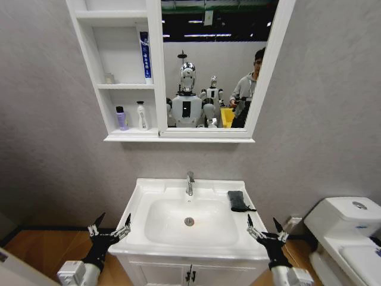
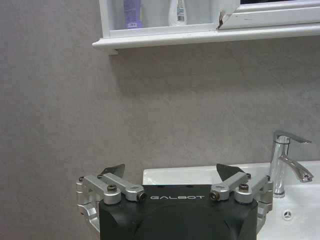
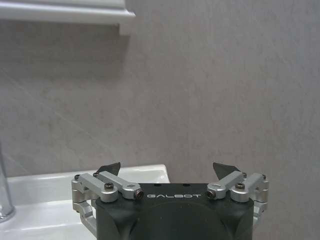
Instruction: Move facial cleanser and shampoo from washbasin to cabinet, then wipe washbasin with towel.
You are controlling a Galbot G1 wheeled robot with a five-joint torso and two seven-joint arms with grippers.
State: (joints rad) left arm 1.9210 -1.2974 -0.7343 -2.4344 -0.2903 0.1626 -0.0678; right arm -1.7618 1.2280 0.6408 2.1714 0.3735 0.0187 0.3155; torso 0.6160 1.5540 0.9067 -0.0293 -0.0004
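I expect the dark towel (image 1: 236, 198) to bunch at the grip, spread ahead and stay compact when I wipe the basin, since it lies in a short folded pad (image 1: 239, 205).
The white washbasin (image 1: 140, 199) sits at the centre with its chrome faucet (image 1: 190, 183). A dark folded towel (image 1: 238, 201) lies on the basin's rear right rim. Above hangs the white cabinet (image 1: 95, 59). A purple bottle (image 1: 121, 118) and a white bottle (image 1: 142, 115) stand on its lowest shelf; I cannot tell which is the facial cleanser and which the shampoo. My left gripper (image 1: 113, 225) hovers open beside the basin's left front corner. My right gripper (image 1: 262, 226) is open at the right front corner. Both are empty. In the left wrist view, the open left gripper (image 2: 171, 170) faces the wall.
A white toilet (image 1: 348, 232) stands close on the right. The vanity cupboard doors (image 1: 190, 275) are below the basin. A blue tube (image 1: 144, 55) stands on the cabinet's middle shelf. The mirror (image 1: 214, 65) reflects the robot and a person behind.
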